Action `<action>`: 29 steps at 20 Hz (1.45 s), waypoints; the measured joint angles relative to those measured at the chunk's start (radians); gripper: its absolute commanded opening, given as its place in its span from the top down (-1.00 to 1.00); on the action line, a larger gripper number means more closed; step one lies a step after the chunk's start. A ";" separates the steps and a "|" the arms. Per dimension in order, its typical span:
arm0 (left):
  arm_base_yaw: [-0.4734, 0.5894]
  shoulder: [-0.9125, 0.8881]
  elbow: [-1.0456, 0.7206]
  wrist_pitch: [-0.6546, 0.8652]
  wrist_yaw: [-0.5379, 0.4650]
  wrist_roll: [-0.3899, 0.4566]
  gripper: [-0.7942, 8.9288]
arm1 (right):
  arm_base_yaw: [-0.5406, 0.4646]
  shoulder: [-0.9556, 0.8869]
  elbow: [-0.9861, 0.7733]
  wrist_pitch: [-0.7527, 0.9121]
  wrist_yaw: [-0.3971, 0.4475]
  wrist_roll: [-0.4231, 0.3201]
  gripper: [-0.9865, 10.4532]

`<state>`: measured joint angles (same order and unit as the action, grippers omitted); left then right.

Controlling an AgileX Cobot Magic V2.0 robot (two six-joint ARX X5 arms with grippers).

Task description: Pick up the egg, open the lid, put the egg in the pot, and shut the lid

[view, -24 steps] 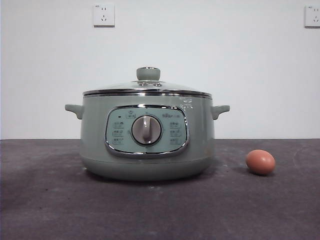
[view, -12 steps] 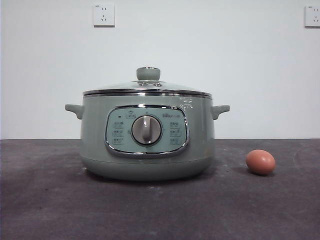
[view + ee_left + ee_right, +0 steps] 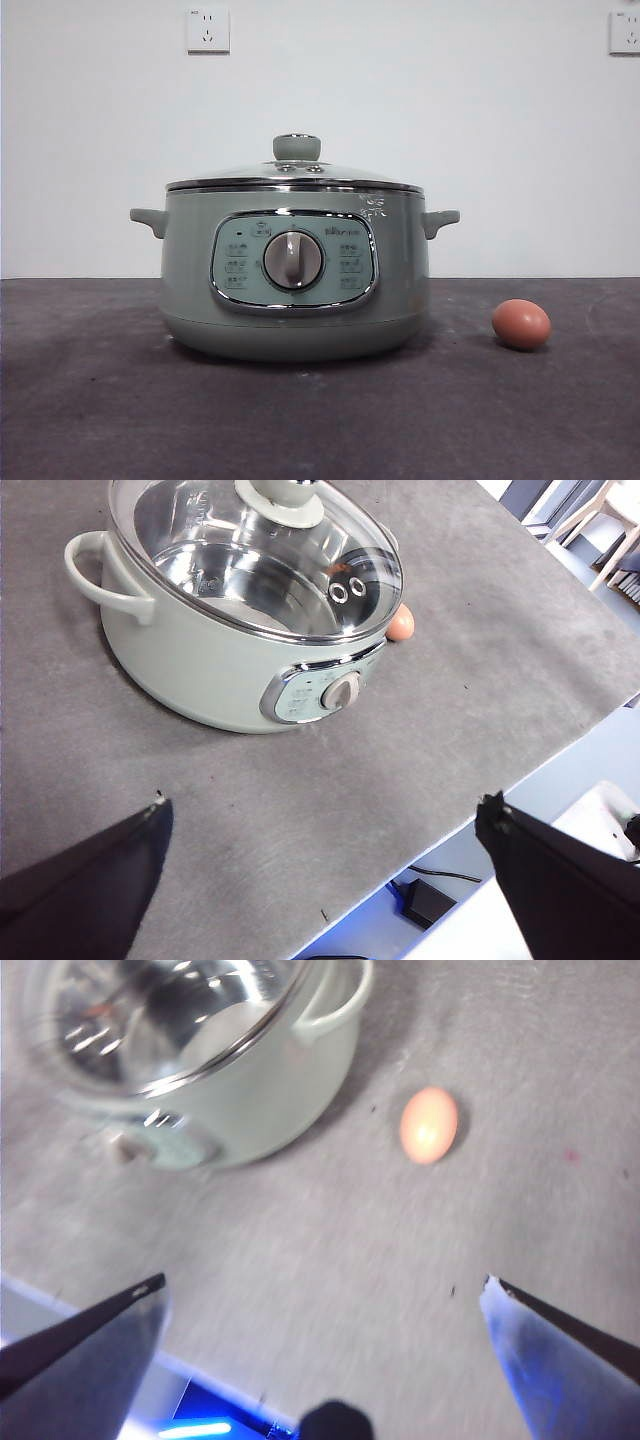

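Observation:
The glass lid's plain rim (image 3: 294, 185) only sits on the pot, below a central knob (image 3: 297, 148), so the lid will come off in one piece when I raise it.
The sage-green pot (image 3: 295, 275) stands mid-table with the glass lid (image 3: 296, 172) closed on it. The reddish-brown egg (image 3: 521, 324) lies on the table to the pot's right, apart from it. In the left wrist view the pot (image 3: 200, 670), lid (image 3: 255, 555) and egg (image 3: 401, 623) show far ahead of my left gripper (image 3: 325, 815), which is open and empty, high above the table's front edge. In the blurred right wrist view my right gripper (image 3: 325, 1290) is open and empty, above the table short of the egg (image 3: 429, 1124) and the pot (image 3: 240, 1080). Neither arm shows in the front view.
The dark grey table mat (image 3: 320, 420) runs to a front edge seen in the left wrist view (image 3: 500, 780). A white wall with two power sockets (image 3: 208, 30) stands behind. Cables and a black adapter (image 3: 425, 900) lie below the table edge.
None in the front view: pot, lid and egg stay still, and no arm has come into it.

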<state>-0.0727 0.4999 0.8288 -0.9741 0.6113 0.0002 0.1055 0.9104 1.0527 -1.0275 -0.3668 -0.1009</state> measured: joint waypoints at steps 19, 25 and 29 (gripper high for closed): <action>0.000 0.000 0.000 0.002 -0.006 0.000 -0.40 | 0.127 0.730 0.000 0.529 0.240 0.011 -0.15; 0.000 0.000 0.000 0.002 -0.006 0.000 -0.40 | 0.130 0.805 0.000 0.587 0.240 0.011 0.01; 0.000 0.000 0.000 0.002 -0.006 0.000 -0.40 | 0.130 0.820 0.000 0.605 0.240 0.011 0.16</action>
<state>-0.0727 0.4999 0.8288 -0.9726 0.6048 0.0002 0.2356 1.7306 1.0531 -0.4221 -0.1265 -0.0902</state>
